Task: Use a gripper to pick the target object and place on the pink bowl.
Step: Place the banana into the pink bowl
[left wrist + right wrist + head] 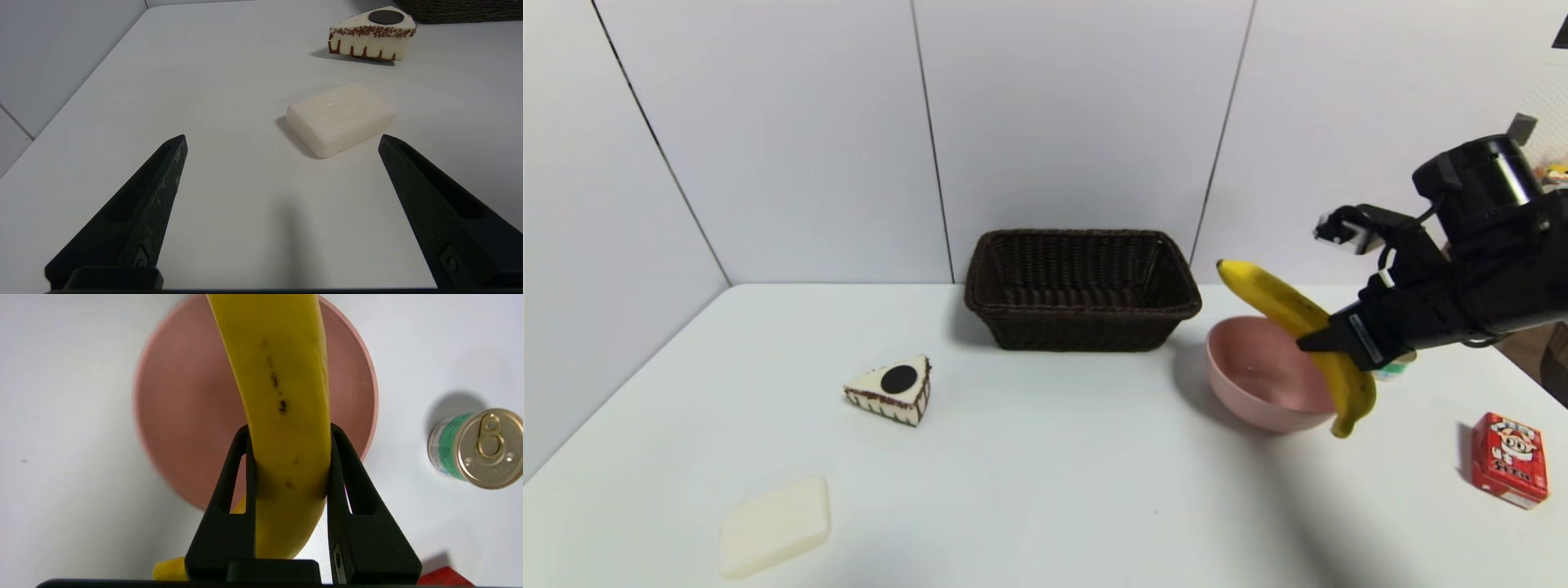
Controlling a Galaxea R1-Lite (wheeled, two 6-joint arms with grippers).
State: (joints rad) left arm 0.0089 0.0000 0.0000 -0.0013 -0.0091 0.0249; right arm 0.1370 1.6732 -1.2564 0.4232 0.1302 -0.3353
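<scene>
The yellow banana (1277, 300) hangs across the empty pink bowl (1258, 367), so the robot's right gripper should go on lowering it until the banana touches the bowl's rim, and then let it go.
My right gripper (1327, 347) (288, 437) is shut on the target object, a long curved yellow banana (1282, 306) (282, 375) with brown specks. It holds the banana in the air, tilted, above the near right rim of the pink bowl (1258, 380) (184, 408). The banana's upper tip points toward the back wall and its lower tip hangs past the bowl's front edge. The bowl's inside holds nothing. My left gripper (282, 141) is open above the near left of the table, out of the head view.
A dark woven basket (1082, 286) stands behind the bowl. A cake slice (890, 390) (372, 34) and a cream soap bar (774, 527) (341, 116) lie at the left. A green can (476, 447) stands beside the bowl, and a red box (1509, 457) lies at the right.
</scene>
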